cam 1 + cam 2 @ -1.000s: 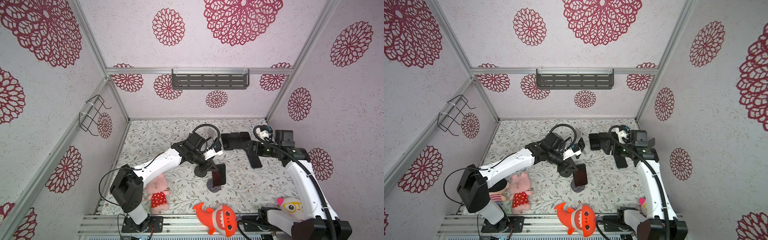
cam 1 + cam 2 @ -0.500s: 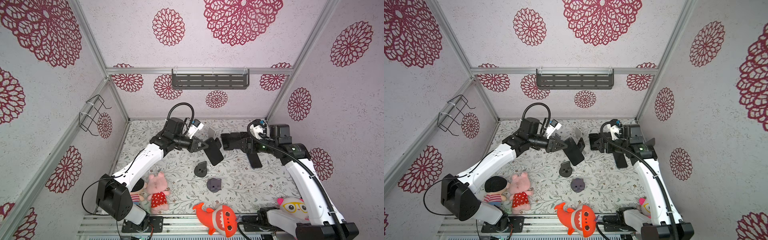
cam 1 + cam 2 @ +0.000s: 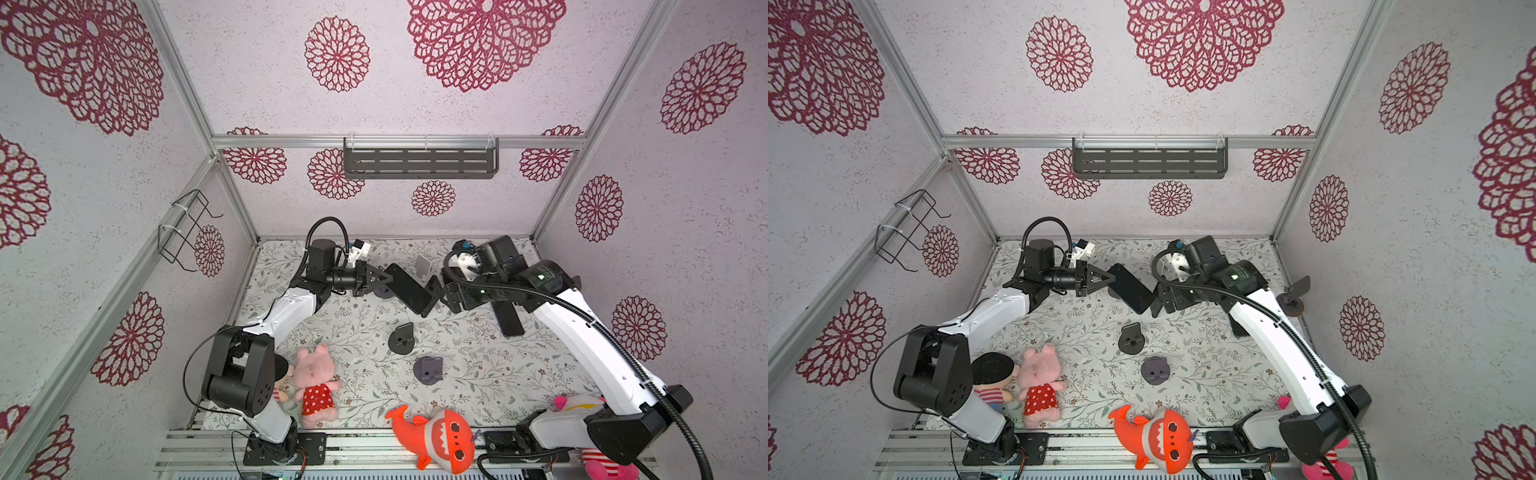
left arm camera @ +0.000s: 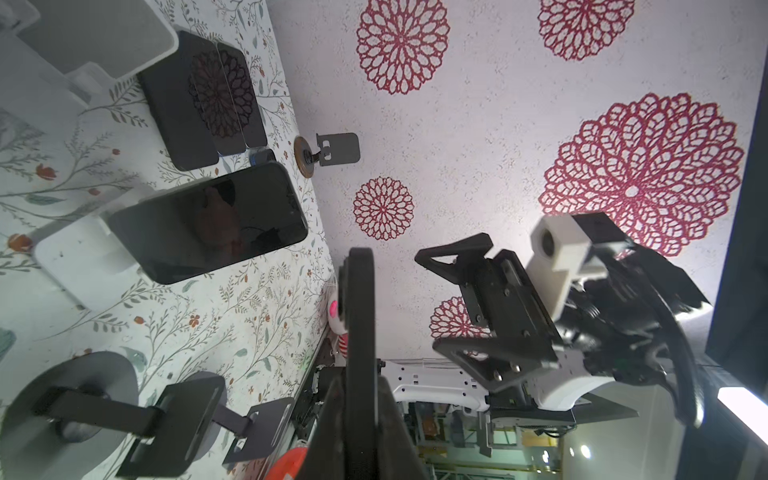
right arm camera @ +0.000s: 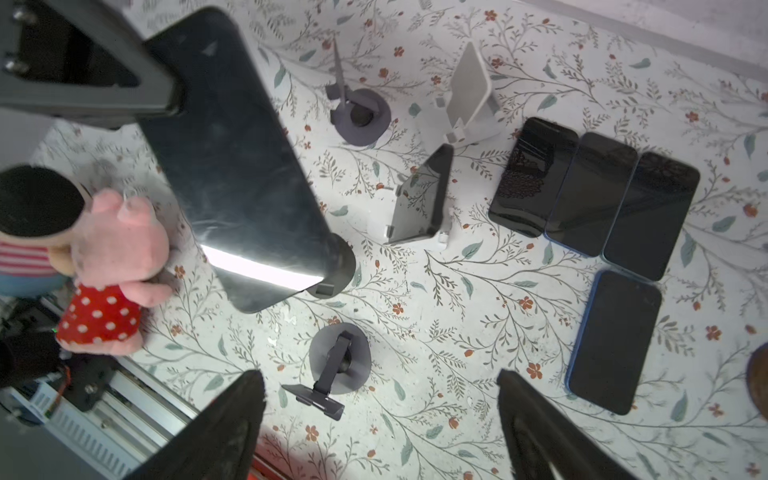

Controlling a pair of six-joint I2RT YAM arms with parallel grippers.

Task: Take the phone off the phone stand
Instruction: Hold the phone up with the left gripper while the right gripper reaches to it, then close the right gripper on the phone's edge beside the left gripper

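I should carry on moving my open right gripper toward the black phone's edge beside my left gripper, and close it on the phone (image 3: 418, 297) there.
A black phone (image 3: 409, 289) (image 3: 1131, 289) hangs tilted in the air over the back middle of the table, with my left gripper (image 3: 384, 279) (image 3: 1106, 279) shut on one end. The left wrist view shows it edge-on (image 4: 359, 332) between the jaws. Its grey phone stand (image 3: 428, 370) (image 3: 1154, 370) (image 5: 338, 361) stands empty toward the front. My right gripper (image 3: 438, 296) (image 3: 1158, 300) (image 4: 440, 299) (image 5: 380, 415) is open just off the phone's free end (image 5: 237, 166), and nothing is between its fingers (image 5: 224, 428).
A darker empty stand (image 3: 401, 338) is beside the grey one. Several phones (image 5: 594, 199) lie flat at the back right. One more phone (image 4: 208, 232) leans on a white stand. Plush toys, a pig (image 3: 313, 374) and an orange shark (image 3: 436, 436), sit along the front edge.
My left gripper lifted the phone off the grey stand and carried it up and back to the middle. The right gripper swung in to the phone's free end and opened wider.
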